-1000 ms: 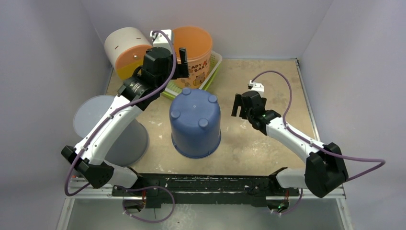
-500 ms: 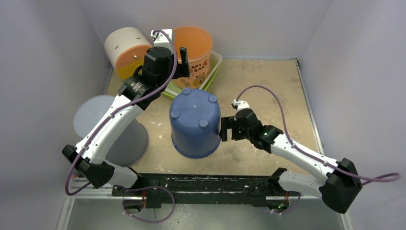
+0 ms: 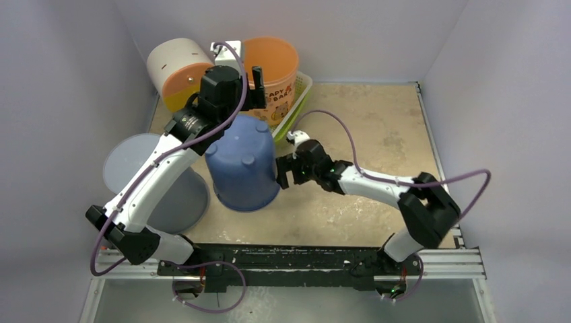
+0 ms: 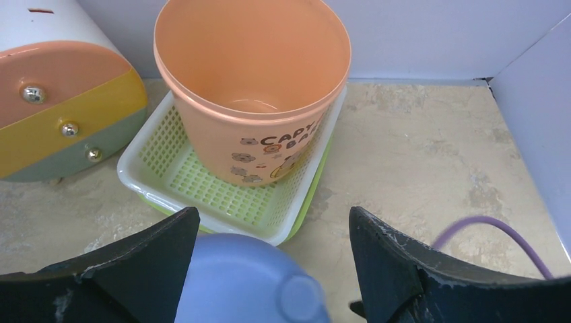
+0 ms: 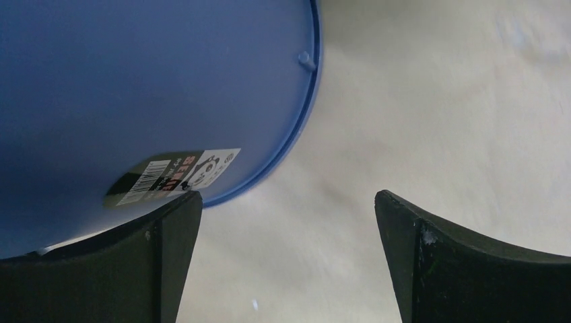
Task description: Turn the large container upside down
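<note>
My right gripper is still to take the orange bucket's rim (image 3: 296,60). The blue container stands bottom up (image 3: 244,160) close against the green basket, so I should push the container aside first.
The large blue container (image 3: 242,165) stands bottom up, its small round feet on top, and rests flat on its rim at the table's middle. My right gripper (image 3: 281,173) is open and low, with its left finger against the container's right wall near the rim. In the right wrist view the blue wall with a barcode label (image 5: 155,81) fills the upper left, and the open gripper (image 5: 288,196) holds nothing. My left gripper (image 3: 254,91) is open above the container's far side. In the left wrist view the blue bottom (image 4: 249,282) lies between the spread fingers of that gripper (image 4: 273,269).
An orange bucket (image 3: 273,64) stands in a green basket (image 3: 301,91) at the back. A white, orange and yellow cylinder (image 3: 176,64) lies at the back left. A grey upturned container (image 3: 128,161) stands at the left under my left arm. Walls enclose three sides.
My right arm swept left across the table and reached the blue container. The container slid left and slightly back, staying bottom up. The left arm stayed where it was.
</note>
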You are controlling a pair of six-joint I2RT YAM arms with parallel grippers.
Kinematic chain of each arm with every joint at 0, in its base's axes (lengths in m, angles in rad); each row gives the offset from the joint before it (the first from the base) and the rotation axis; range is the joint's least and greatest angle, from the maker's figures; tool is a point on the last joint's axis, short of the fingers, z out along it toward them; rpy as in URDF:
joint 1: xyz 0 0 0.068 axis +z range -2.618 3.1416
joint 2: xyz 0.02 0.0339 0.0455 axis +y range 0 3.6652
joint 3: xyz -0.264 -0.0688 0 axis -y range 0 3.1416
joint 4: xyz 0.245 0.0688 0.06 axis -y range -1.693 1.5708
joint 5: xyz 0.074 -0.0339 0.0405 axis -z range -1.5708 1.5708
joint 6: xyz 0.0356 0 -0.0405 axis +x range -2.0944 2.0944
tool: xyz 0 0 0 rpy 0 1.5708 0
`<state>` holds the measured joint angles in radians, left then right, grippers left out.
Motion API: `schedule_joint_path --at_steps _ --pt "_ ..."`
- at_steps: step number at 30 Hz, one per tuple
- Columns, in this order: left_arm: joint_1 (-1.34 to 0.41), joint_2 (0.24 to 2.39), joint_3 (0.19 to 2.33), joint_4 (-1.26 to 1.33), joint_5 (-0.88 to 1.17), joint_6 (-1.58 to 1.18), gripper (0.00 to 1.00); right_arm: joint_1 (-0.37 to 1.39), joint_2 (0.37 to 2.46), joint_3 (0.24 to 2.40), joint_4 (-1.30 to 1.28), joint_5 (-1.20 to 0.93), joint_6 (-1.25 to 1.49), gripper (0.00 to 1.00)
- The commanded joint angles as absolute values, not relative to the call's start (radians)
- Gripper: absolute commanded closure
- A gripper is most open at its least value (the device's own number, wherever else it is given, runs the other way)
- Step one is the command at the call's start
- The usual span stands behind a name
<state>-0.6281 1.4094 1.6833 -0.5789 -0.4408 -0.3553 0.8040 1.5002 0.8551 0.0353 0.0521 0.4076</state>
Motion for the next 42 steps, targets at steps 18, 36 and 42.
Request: schedule_joint_path --at_steps 18,36,42 --pt "-0.619 1.307 1.625 -0.519 -0.416 -0.344 0.21 0.836 2.099 1.589 0.362 -0.135 0.351 0.0" --pt "-0.62 1.285 1.675 -0.481 -0.464 -0.363 0.21 0.841 1.817 1.391 0.22 0.076 0.334 0.0" --pt "-0.563 1.268 1.637 -0.404 -0.563 -0.391 0.17 0.788 1.744 1.379 0.076 0.239 0.325 0.0"
